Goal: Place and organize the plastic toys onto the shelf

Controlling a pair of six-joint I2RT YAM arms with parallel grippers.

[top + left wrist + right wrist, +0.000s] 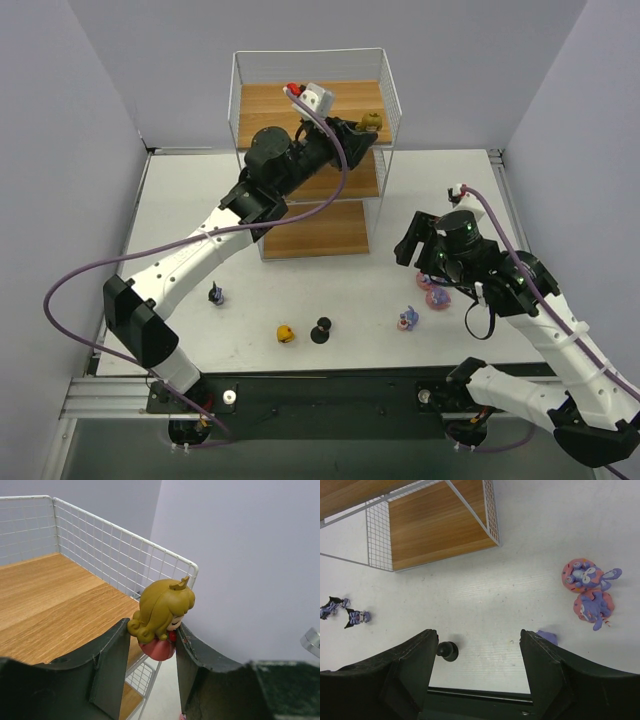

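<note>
The top board's clear end has room for the olive-haired doll [162,611] to stand upright, so my left gripper should keep going over the board [361,98] and let go once the doll's dress rests there.
My left gripper [362,124] is shut on an olive-haired doll in a pink dress [162,615], held at the right end of the shelf's top board [50,605], by the wire rim [150,560]. The doll also shows in the top view [372,120]. My right gripper [412,255] is open and empty above the table, right of the shelf [310,230]. In the right wrist view its open gripper [479,640] hangs over bare table, with a black doll [447,651] by the left finger and two purple-pink bunnies [587,575] to the right.
On the table lie a yellow doll [286,334], the black doll [321,330], a small purple figure [407,318], the bunnies [437,295] and dark blue-purple figures [216,294], two of which show in the right wrist view [357,616]. The shelf's lower boards [435,525] are bare.
</note>
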